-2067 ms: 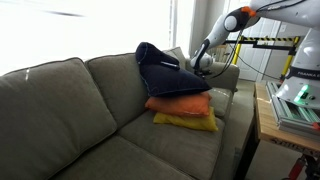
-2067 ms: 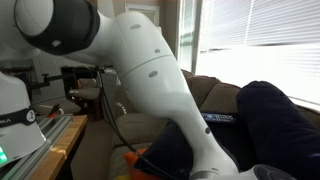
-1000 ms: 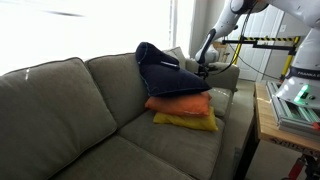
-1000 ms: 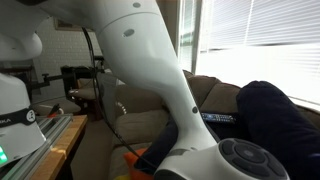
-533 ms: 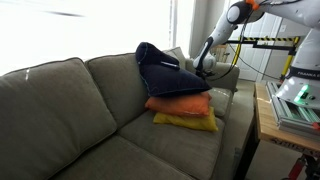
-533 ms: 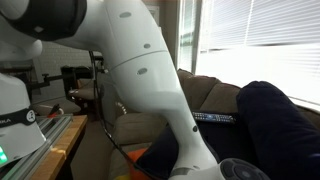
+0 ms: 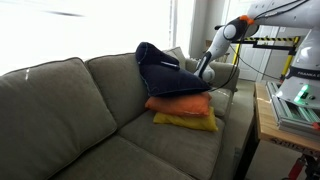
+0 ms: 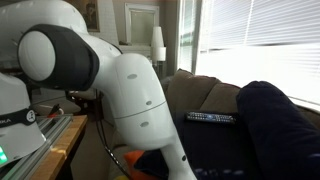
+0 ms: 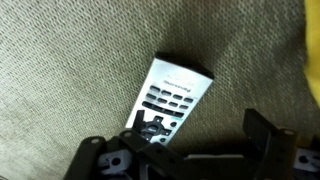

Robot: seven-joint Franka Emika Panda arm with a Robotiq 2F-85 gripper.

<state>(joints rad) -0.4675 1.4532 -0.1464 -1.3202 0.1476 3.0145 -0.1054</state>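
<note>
Next, my gripper moves over until its fingers are on both sides of the remote [image 9: 179, 83] near its top end before closing, because the remote's lower end [image 9: 147, 132] is under one finger.
A silver remote control [image 9: 172, 95] with dark buttons lies on the olive couch fabric; in an exterior view another, dark remote [image 8: 212, 117] rests on a navy pillow. My gripper [image 9: 200, 128] hangs just above it, open, with one finger [image 9: 140, 125] over the remote's lower end and the other finger [image 9: 262, 125] off to the side over bare fabric. Nothing is held. In an exterior view the gripper [image 7: 203, 70] sits at the armrest behind a navy pillow [image 7: 165, 72].
The navy pillow lies on an orange pillow [image 7: 180, 104] and a yellow pillow [image 7: 185, 121] at the couch's end. A wooden table [image 7: 265, 120] with equipment stands beside the armrest. A yellow-black barrier [image 7: 268, 42] is behind. The bulky arm [image 8: 130, 90] fills much of one view.
The arm's upper links have swung and its elbow has come lower. The gripper has opened wider and come down over the couch seat and the remote has not moved.
</note>
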